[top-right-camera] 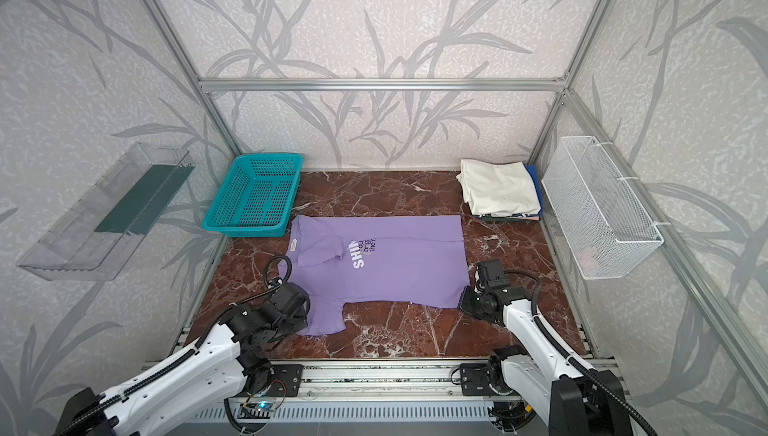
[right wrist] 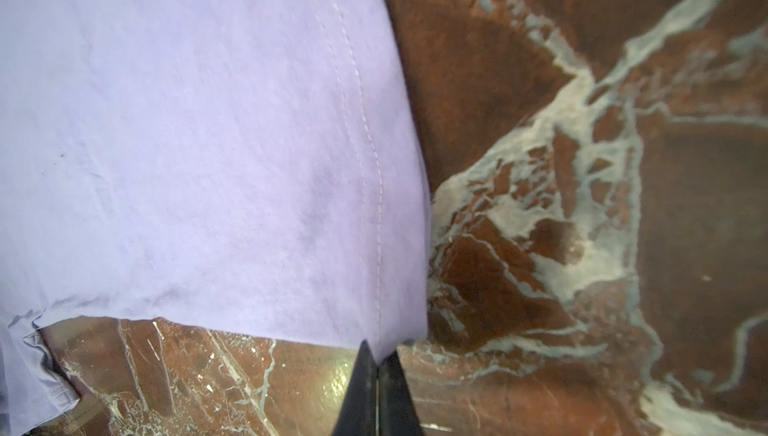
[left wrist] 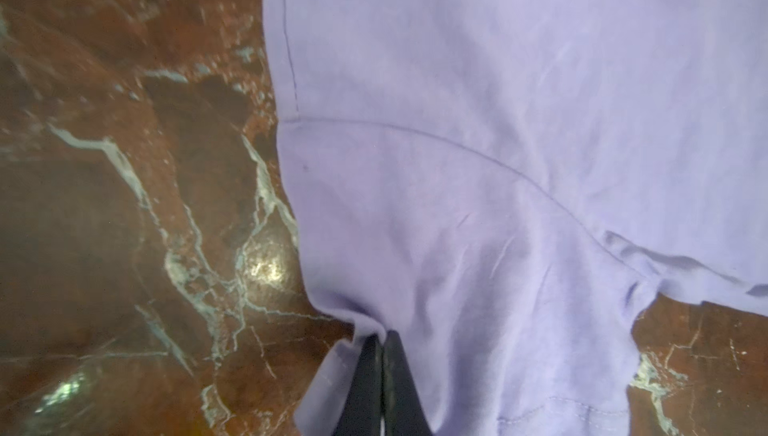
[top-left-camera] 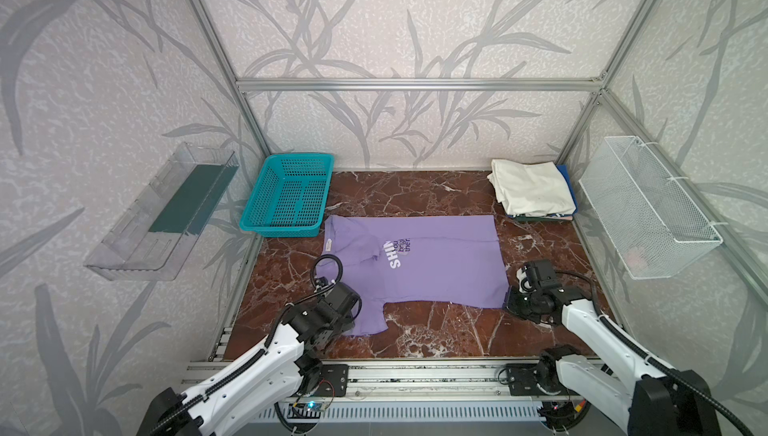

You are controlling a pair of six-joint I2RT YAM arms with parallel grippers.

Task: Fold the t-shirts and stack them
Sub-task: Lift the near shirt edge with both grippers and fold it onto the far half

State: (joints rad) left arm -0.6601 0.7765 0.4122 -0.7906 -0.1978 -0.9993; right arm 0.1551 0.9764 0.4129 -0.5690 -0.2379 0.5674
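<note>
The purple t-shirt's near sleeve [top-left-camera: 370, 324] and hem corner are held in my grippers, so my left gripper keeps folding the near sleeve over until it meets the far sleeve [top-left-camera: 358, 247].
A lavender-purple t-shirt [top-left-camera: 436, 263] [top-right-camera: 399, 263] with white and dark chest lettering lies spread on the brown marble table [top-left-camera: 415, 192], collar to the left and hem to the right. My left gripper [left wrist: 382, 336] is shut on a bunched fold of its near sleeve [left wrist: 478, 309]; in both top views this gripper [top-left-camera: 355, 317] sits at the shirt's near left. My right gripper [right wrist: 376, 355] is shut on the near hem corner [right wrist: 395, 321], at the shirt's near right [top-left-camera: 508, 303]. A folded cream-white t-shirt [top-left-camera: 532, 192] [top-right-camera: 498, 188] tops a stack at the far right, with blue and dark edges [top-left-camera: 566, 178] beneath.
A teal lattice basket [top-left-camera: 286, 192] stands at the far left, just clear of the purple shirt's collar end. A white wire basket [top-left-camera: 648, 205] hangs on the right wall and a clear plastic tray [top-left-camera: 162, 213] on the left wall. Aluminium frame rails border the table.
</note>
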